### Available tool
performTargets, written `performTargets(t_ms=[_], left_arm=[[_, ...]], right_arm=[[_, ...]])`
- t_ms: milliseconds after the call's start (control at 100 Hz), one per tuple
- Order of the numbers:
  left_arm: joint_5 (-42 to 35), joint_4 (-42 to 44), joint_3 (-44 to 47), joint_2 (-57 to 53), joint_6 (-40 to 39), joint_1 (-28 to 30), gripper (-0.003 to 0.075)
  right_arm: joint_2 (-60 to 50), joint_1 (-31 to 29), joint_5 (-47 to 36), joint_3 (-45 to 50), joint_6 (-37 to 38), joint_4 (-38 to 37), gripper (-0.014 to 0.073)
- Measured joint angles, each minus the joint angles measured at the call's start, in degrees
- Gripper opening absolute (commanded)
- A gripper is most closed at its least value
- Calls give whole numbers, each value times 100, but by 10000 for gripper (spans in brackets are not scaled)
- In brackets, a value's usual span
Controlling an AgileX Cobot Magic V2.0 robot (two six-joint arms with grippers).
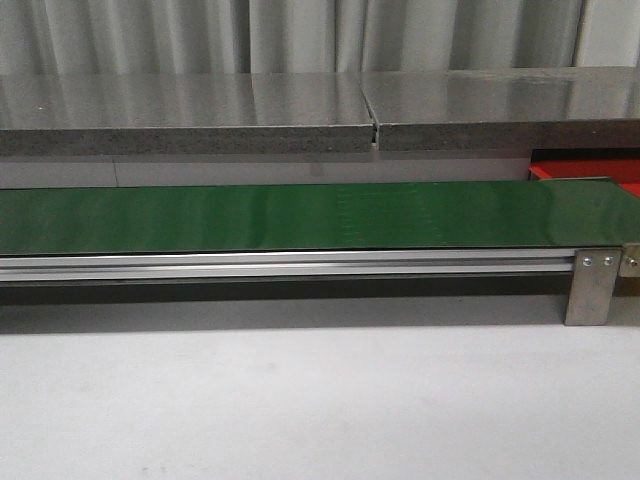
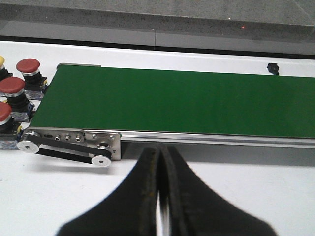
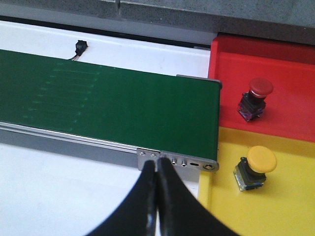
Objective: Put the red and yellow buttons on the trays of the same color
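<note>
Next, I reach my left gripper toward the front red button [image 2: 4,112] first, as the row of red buttons [image 2: 13,87] stands beside the belt's end far from my right gripper.
In the right wrist view, a red button [image 3: 256,98] stands on the red tray [image 3: 290,78], and a yellow button [image 3: 255,167] lies on the yellow tray [image 3: 275,206], both just past the belt's end. My right gripper [image 3: 157,164] is shut and empty, near the belt's front rail. In the left wrist view, three red buttons [image 2: 29,71] [image 2: 14,93] [image 2: 4,119] sit in a row beside the belt's other end, with a sliver of a yellow button [image 2: 1,61] at the frame edge. My left gripper [image 2: 159,151] is shut and empty, over the white table in front of the belt.
A long green conveyor belt [image 1: 300,215] with an aluminium rail [image 1: 290,265] crosses the table. A grey ledge [image 1: 300,110] runs behind it. A corner of the red tray [image 1: 600,170] shows at the belt's right end. A small black connector [image 2: 273,68] lies behind the belt.
</note>
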Motion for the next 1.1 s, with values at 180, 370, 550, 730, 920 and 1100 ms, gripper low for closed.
performTargets(t_ms=[180,370,550,730,920,1100], left_arm=[[0,0,0,0,0,0,28],[0,11,0,0,0,0,397],[12,92,0,0,0,0,617],[1,100,0,0,0,0,578],[-124,115,0,14,-27,0,533],[-208,789,-444,624,-1048,0,533]], right_arm=[[0,0,0,0,0,0,-68],[0,0,0,0,0,0,-68],[0,0,0,0,0,0,-68],[0,0,0,0,0,0,-68],[0,0,0,0,0,0,-68],[0,0,0,0,0,0,-68]])
